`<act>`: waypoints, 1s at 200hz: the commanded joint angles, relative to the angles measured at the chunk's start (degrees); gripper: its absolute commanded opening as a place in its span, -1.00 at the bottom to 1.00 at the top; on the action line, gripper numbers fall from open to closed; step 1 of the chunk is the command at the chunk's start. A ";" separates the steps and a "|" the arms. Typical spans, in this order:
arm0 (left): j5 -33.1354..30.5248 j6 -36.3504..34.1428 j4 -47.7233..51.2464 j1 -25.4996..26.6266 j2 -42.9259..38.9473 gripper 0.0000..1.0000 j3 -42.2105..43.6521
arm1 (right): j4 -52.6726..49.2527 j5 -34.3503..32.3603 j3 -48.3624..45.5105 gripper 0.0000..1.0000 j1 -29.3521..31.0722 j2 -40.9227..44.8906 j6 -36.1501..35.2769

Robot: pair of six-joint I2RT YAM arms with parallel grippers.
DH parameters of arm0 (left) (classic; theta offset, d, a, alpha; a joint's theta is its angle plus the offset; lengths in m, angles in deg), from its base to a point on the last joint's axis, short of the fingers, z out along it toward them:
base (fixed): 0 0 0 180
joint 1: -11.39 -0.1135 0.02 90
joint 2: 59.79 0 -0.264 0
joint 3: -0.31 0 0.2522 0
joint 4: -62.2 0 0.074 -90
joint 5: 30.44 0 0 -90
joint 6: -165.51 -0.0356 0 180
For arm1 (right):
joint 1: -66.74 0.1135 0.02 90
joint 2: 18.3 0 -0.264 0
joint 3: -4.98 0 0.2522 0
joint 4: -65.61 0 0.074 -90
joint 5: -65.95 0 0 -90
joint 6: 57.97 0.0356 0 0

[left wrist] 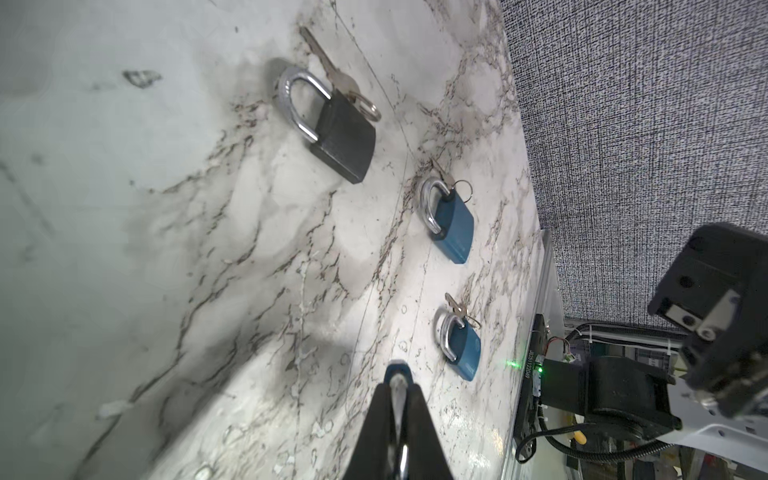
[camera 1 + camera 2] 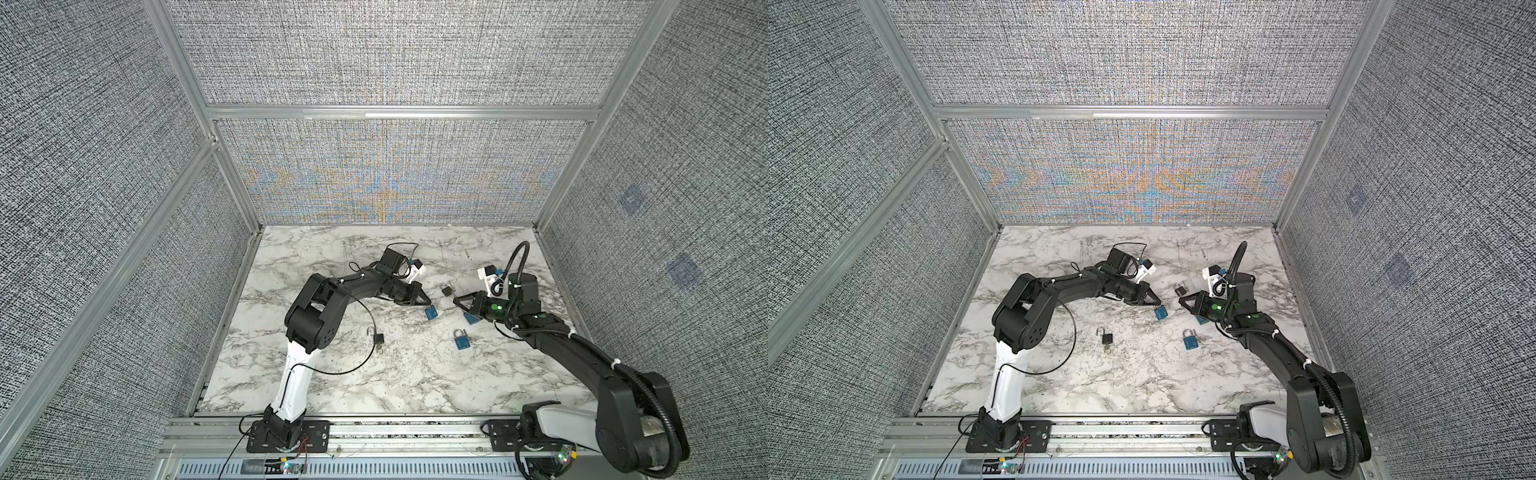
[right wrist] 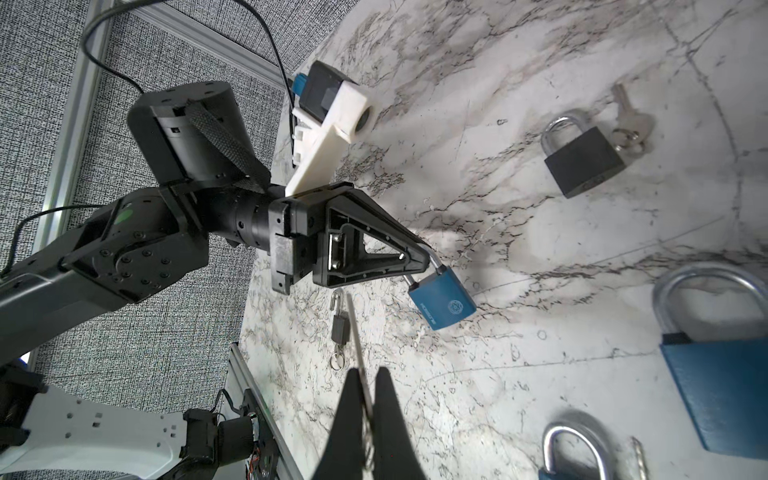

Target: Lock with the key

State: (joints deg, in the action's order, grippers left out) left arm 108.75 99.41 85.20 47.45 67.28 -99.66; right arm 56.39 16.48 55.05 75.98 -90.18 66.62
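The marble [image 3: 502,293] beside the held blue padlock [image 3: 442,301] is clear, so my right gripper keeps moving the silver key down until it lies there, and then lets go.
A blue padlock [image 2: 431,312] [image 2: 1161,313] [image 3: 442,303] hangs by its silver shackle from my left gripper [image 2: 426,303] [image 2: 1156,302] [image 1: 397,388], which is shut on that shackle a little above the marble. Only the top of its blue body [image 1: 397,370] peeks past the fingertips in the left wrist view. My right gripper [image 2: 456,300] [image 2: 1180,300] [image 3: 365,376] faces it from the right and is shut on a thin silver key [image 3: 353,332]. The key's blade sticks out past the tips. Key and held padlock are apart.
On the marble table [image 2: 332,374] lie a black padlock with a key [image 2: 447,289] [image 1: 343,137] [image 3: 582,160], two more blue padlocks [image 2: 461,340] [image 2: 471,318] [image 3: 715,386], and an open black padlock [image 2: 379,338] [image 3: 340,324] near the left arm. Fabric walls enclose three sides.
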 commanded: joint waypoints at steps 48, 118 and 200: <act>-3.08 -2.02 4.85 0.11 2.96 -0.74 -2.73 | 1.50 -2.05 1.50 -1.00 1.72 -3.43 0.91; -8.74 -1.49 4.63 -0.02 1.62 -0.44 -2.47 | 0.78 -6.34 2.49 -1.00 4.16 -6.12 0.74; -13.61 -1.14 2.07 -1.69 -5.58 -0.44 3.12 | 1.25 -13.58 4.93 -1.00 6.47 -13.98 0.47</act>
State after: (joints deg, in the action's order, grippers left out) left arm 97.01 98.08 89.13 46.46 64.13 -98.27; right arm 56.32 5.60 59.21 82.10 -102.29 66.60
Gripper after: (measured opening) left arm 0.281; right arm 0.049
